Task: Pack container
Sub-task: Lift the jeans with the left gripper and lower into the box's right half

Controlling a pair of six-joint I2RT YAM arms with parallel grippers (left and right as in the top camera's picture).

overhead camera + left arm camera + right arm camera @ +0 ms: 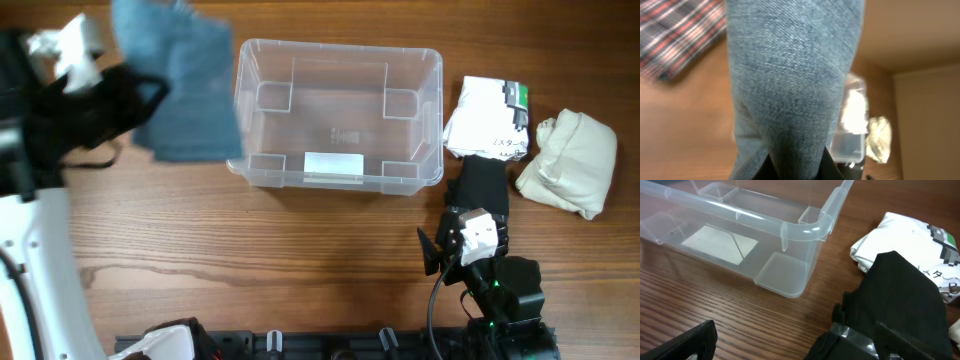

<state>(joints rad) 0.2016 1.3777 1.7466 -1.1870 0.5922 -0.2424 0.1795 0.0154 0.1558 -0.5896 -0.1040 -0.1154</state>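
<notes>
My left gripper should go on across with the blue denim garment (190, 92), which hangs folded beside the empty container, before it lets go of it in the container's end (368, 130) near the white shirt.
The clear plastic container (340, 160) stands empty at the table's middle back, white label on its base; it also shows in the right wrist view (805, 230) and the left wrist view (849, 145). My left gripper (140, 92) is shut on a blue denim garment (188, 90) and holds it in the air just left of the container. The denim (790, 80) fills the left wrist view, pinched between the jaws (797, 167). My right gripper (452, 232) is open near the container's front right corner, its jaws (775, 340) over the near end of a black garment (900, 295).
A folded white printed shirt (488, 118) and a cream garment (570, 160) lie right of the container, the black garment (480, 185) in front of them. A plaid cloth (675, 35) lies on the table in the left wrist view.
</notes>
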